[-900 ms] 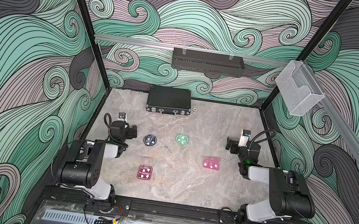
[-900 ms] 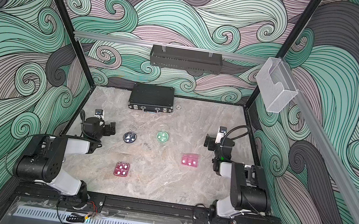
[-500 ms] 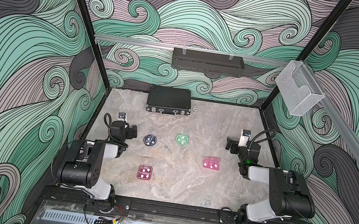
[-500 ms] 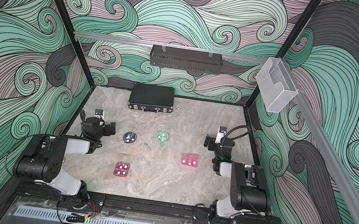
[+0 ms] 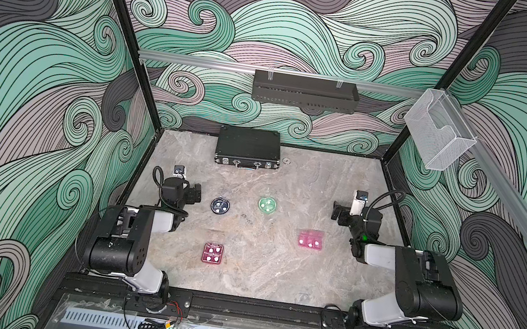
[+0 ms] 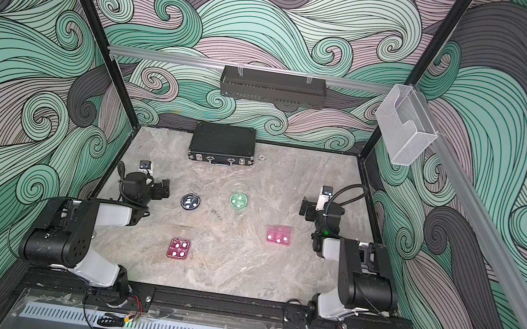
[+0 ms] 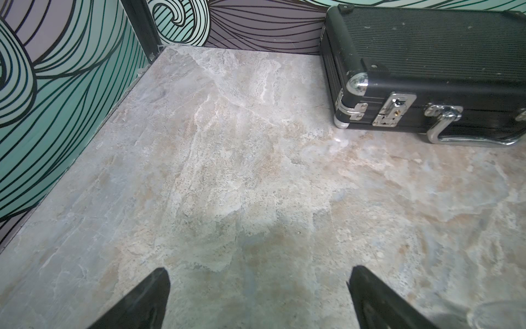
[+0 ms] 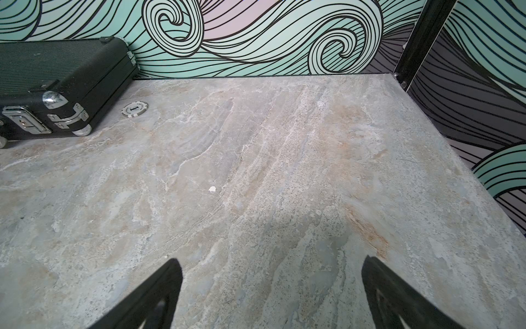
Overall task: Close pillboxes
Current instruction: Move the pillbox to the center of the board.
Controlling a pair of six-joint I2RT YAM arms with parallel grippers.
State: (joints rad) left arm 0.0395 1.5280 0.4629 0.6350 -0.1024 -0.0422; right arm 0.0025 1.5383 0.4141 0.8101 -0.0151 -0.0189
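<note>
My left gripper is on the same side as the open dark pink pillbox point(image 5: 212, 253), so it should move back while my right gripper brings the pillbox to the middle point(image 5: 266, 237).
Four pillboxes with white pills lie on the marble table in both top views. They are a round dark blue one point(image 5: 220, 206), a round green one point(image 5: 267, 205), a square dark pink one point(image 5: 213, 253) and a rectangular light pink one point(image 5: 310, 239). My left gripper point(image 5: 197, 193) hovers just left of the blue box, open and empty. My right gripper point(image 5: 335, 212) hangs open to the right of the green and light pink boxes. In the wrist views the left gripper point(image 7: 257, 277) and the right gripper point(image 8: 271, 267) show wide-apart fingers over bare table, with no whole pillbox in sight.
A black briefcase point(image 5: 248, 148) with metal latches lies at the back wall, with a poker chip point(image 8: 135, 109) beside its right end. A small white fleck point(image 8: 212, 188) lies on the table ahead of the right gripper. Patterned walls and black posts enclose the table.
</note>
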